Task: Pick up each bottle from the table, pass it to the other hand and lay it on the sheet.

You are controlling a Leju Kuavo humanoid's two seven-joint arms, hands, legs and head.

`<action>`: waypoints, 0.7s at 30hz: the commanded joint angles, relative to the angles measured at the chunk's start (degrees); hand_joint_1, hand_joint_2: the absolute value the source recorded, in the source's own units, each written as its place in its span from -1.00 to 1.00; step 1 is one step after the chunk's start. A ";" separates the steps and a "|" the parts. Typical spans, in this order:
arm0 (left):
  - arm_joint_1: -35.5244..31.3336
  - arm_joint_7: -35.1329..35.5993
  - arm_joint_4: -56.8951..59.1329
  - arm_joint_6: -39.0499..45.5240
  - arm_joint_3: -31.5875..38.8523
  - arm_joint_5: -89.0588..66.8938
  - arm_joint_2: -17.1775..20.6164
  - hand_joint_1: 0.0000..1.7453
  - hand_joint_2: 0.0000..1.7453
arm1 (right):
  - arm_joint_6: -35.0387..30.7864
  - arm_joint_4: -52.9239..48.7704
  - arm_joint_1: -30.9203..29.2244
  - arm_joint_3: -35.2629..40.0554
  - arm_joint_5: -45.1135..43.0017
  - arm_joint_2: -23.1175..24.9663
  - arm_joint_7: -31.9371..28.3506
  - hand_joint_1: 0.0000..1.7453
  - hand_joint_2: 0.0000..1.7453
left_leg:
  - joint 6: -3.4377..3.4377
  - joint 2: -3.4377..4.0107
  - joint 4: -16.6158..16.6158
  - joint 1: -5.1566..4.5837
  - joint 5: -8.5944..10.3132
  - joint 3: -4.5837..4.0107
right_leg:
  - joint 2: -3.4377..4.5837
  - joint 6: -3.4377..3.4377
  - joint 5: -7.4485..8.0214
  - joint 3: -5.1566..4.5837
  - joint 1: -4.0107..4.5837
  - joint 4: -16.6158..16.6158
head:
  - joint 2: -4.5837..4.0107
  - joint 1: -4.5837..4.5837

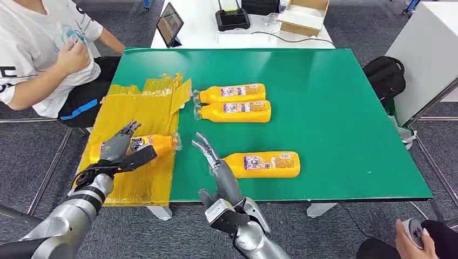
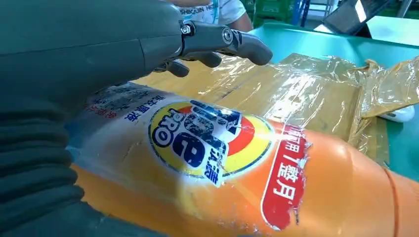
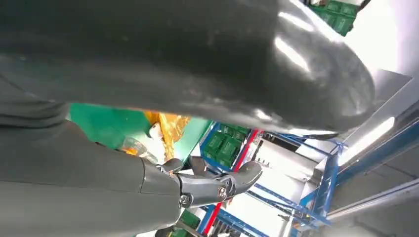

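I should expect a blue and yellow label hidden on the underside of the orange bottle [image 1: 263,164], because its small-print label [image 1: 282,161] faces up.
An orange bottle [image 1: 154,143] with a blue and yellow label [image 2: 197,143] lies on its side on the yellow plastic sheet [image 1: 137,110] at the left of the green table [image 1: 335,108]. My left hand [image 1: 121,148] is over its base end, fingers [image 2: 222,39] stretched straight above it and thumb along its near side, not wrapped around it. My right hand [image 1: 216,164] hovers near the table's front edge with fingers apart and nothing in it, just left of a second orange bottle [image 1: 262,164]. Two more bottles [image 1: 232,93] [image 1: 235,111] lie side by side further back.
A person in a white shirt [image 1: 32,48] sits at the far left beside the sheet. Behind the green table a white table holds a tablet [image 1: 170,24], a black router [image 1: 232,19] and a cardboard box [image 1: 305,16]. A black backpack [image 1: 384,75] lies on the floor at right.
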 commanded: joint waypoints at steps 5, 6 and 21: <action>-1.06 -2.41 3.27 -8.02 4.26 6.22 -1.22 -1.00 -1.00 | 0.49 3.84 -1.88 -0.62 -0.15 -0.56 0.37 -1.00 -1.00 | 0.06 0.04 -0.04 0.00 -0.03 0.13 | -0.01 -0.10 -0.02 0.13 0.03 -0.05 | 0.00 0.00; -1.12 -3.07 3.22 -10.12 4.65 7.82 -1.36 -1.00 -1.00 | 0.42 4.21 -1.98 -0.86 -0.25 -0.41 0.41 -1.00 -1.00 | 0.09 0.05 -0.04 0.02 -0.07 0.22 | -0.03 -0.16 -0.04 0.23 0.06 -0.07 | 0.00 0.00; 16.32 -13.25 -49.71 5.80 7.34 66.07 -13.61 -1.00 1.00 | -7.23 3.00 -6.20 -7.45 12.45 -9.16 11.06 -1.00 1.00 | 0.16 0.17 0.02 -0.01 -0.14 0.23 | 0.06 -0.10 -0.03 0.21 0.04 -0.10 | 0.00 0.02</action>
